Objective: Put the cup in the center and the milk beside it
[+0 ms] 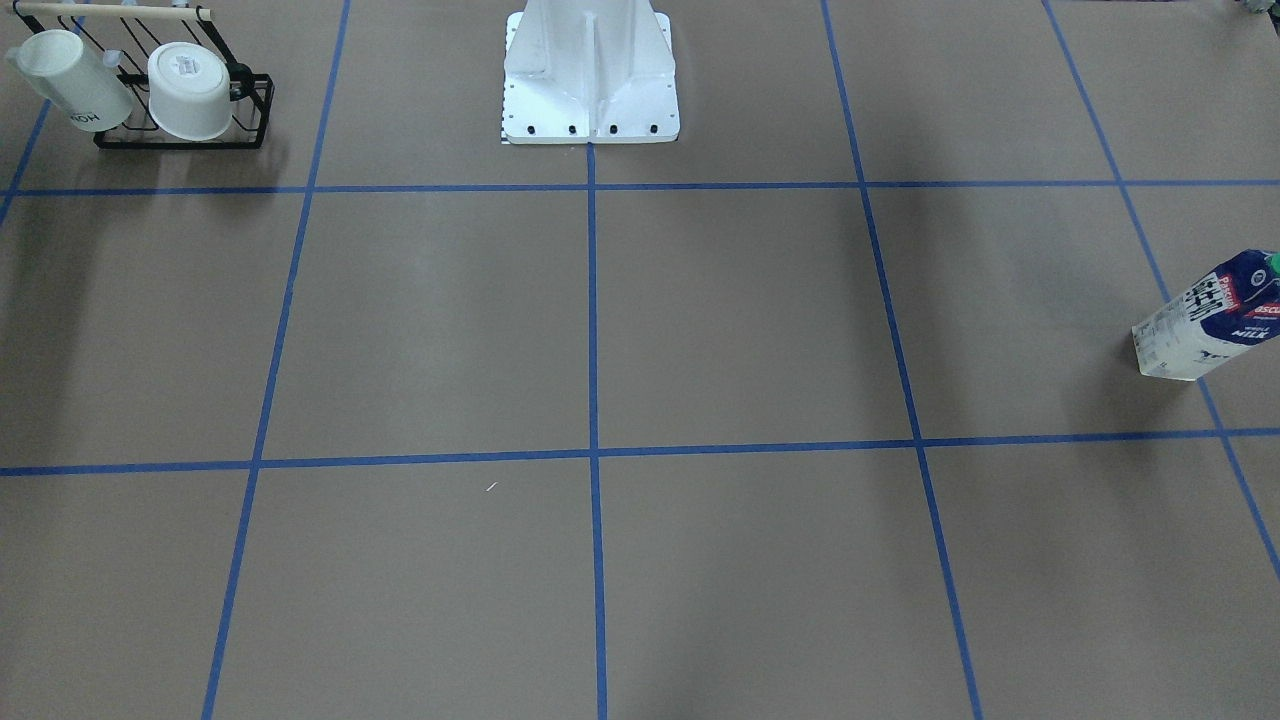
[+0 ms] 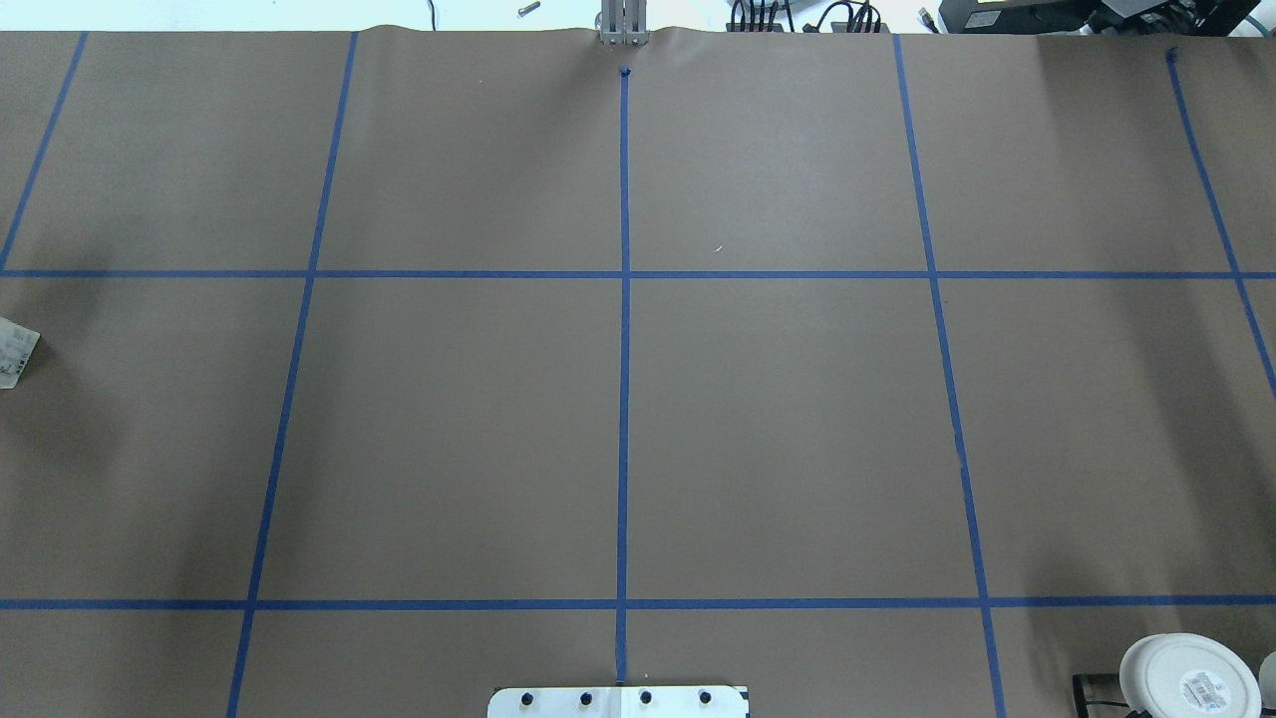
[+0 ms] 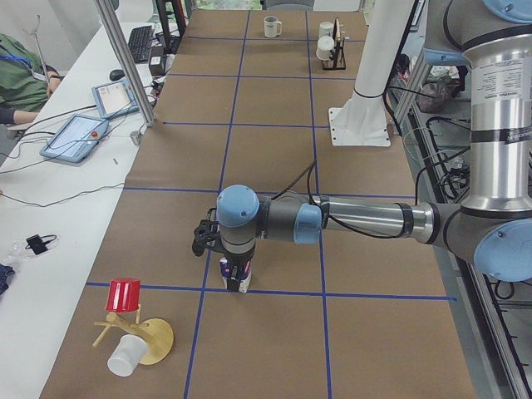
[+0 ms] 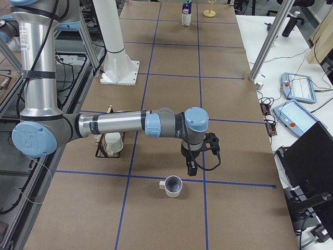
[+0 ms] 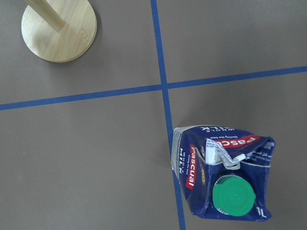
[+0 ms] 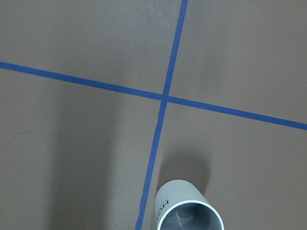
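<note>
I should move my right gripper over the rim of the upright cup and pinch there before I carry the cup, because my right gripper is hovering off to one side of the cup.
The milk (image 5: pixel 220 175), a blue and white carton with a green cap, stands upright on a blue tape line. It also shows at the table's end in the front view (image 1: pixel 1205 320) and the left side view (image 3: pixel 236 283). My left gripper (image 3: pixel 235 264) hangs right above it; I cannot tell whether it is open or shut. The cup (image 4: pixel 171 185), white with a grey inside, stands upright at the other end; the right wrist view (image 6: pixel 188 211) shows small lettering on its side. My right gripper (image 4: pixel 191 167) hovers just beside it, state unclear. The center (image 2: pixel 624 439) is bare.
A black wire rack (image 1: pixel 185 100) holds two white mugs near the cup's end. A wooden mug tree (image 3: pixel 150 337) with a red cup (image 3: pixel 125 294) and a white cup (image 3: pixel 126 356) stands near the milk. The white robot base (image 1: pixel 590 90) is at the table's back edge.
</note>
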Tool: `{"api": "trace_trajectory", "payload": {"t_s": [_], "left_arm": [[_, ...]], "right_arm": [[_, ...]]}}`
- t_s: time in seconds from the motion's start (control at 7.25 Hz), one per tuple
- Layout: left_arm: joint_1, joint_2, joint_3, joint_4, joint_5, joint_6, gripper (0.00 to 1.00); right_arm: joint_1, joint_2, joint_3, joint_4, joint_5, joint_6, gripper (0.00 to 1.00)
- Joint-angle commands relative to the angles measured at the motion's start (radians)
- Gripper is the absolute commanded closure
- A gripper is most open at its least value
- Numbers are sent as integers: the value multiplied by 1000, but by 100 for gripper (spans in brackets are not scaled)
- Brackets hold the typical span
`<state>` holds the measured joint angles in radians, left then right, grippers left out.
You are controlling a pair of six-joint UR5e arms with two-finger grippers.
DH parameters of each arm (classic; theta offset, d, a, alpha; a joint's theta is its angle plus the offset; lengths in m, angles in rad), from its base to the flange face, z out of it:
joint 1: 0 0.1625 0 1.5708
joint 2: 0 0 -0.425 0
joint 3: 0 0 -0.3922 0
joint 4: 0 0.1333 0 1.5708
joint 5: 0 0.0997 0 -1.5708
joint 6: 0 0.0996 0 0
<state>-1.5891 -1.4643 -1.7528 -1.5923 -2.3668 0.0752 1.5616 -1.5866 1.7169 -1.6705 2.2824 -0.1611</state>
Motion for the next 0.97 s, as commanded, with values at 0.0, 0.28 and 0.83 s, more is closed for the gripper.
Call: {"api": "trace_trajectory", "payload": {"t_s": [0.0, 0.28, 0.83], "left_arm": [[0, 7, -20, 1, -2, -2, 2], [0, 13, -50, -2, 0, 8, 2], [0, -7, -102, -37, 9, -2, 2]], "right_arm": [[0, -6, 1, 0, 0, -2, 0], [0, -4, -2, 0, -1, -2, 0], [2, 31, 27, 40, 3, 3, 0]]}}
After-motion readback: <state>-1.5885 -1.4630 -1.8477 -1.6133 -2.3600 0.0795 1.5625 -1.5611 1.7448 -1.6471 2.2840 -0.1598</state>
